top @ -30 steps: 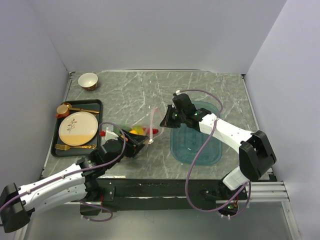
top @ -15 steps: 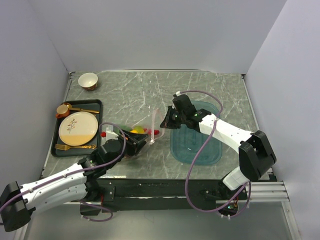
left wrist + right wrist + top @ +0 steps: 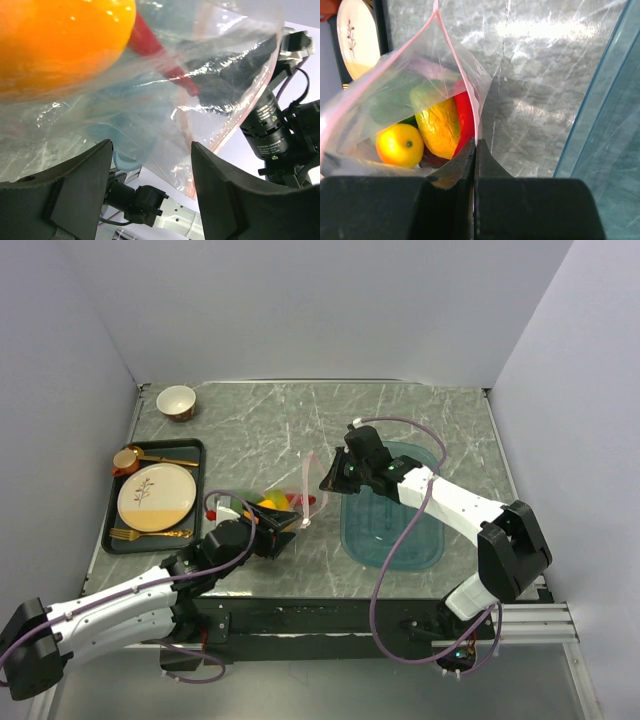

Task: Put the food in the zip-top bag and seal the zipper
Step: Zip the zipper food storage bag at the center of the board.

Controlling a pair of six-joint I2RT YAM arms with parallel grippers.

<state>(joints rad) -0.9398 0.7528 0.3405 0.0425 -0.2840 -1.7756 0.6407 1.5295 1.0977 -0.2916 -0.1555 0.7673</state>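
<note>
The bag's opening (image 3: 315, 486) is wide open and the zipper's near corner hangs loose. Next, my left gripper pinches that corner (image 3: 303, 524) steady before my right gripper moves next to it to seal the zipper.
The zip-top bag (image 3: 283, 502) lies mid-table with its mouth raised toward the right. Inside it show an orange, a yellow mango (image 3: 439, 126), a red chili (image 3: 465, 120) and green food (image 3: 395, 102). My right gripper (image 3: 476, 144) is shut on the pinkish-white zipper (image 3: 457, 65) at the bag's mouth and holds that edge up; it also shows in the top view (image 3: 328, 483). My left gripper (image 3: 289, 531) is open at the bag's near side. In the left wrist view the bag (image 3: 210, 85) hangs over the open gripper (image 3: 151, 145), with an orange fruit (image 3: 60, 40) and the chili (image 3: 160, 55) above.
A teal translucent tray (image 3: 392, 515) lies right of the bag, under my right arm. A black tray (image 3: 196, 450) at the left holds a cream plate (image 3: 156, 496), gold cutlery and a cup. A small bowl (image 3: 176, 401) stands at the far left.
My left gripper has shifted a little to the right, in under the bag's mouth end. My right gripper has stayed shut on the zipper with hardly any movement.
</note>
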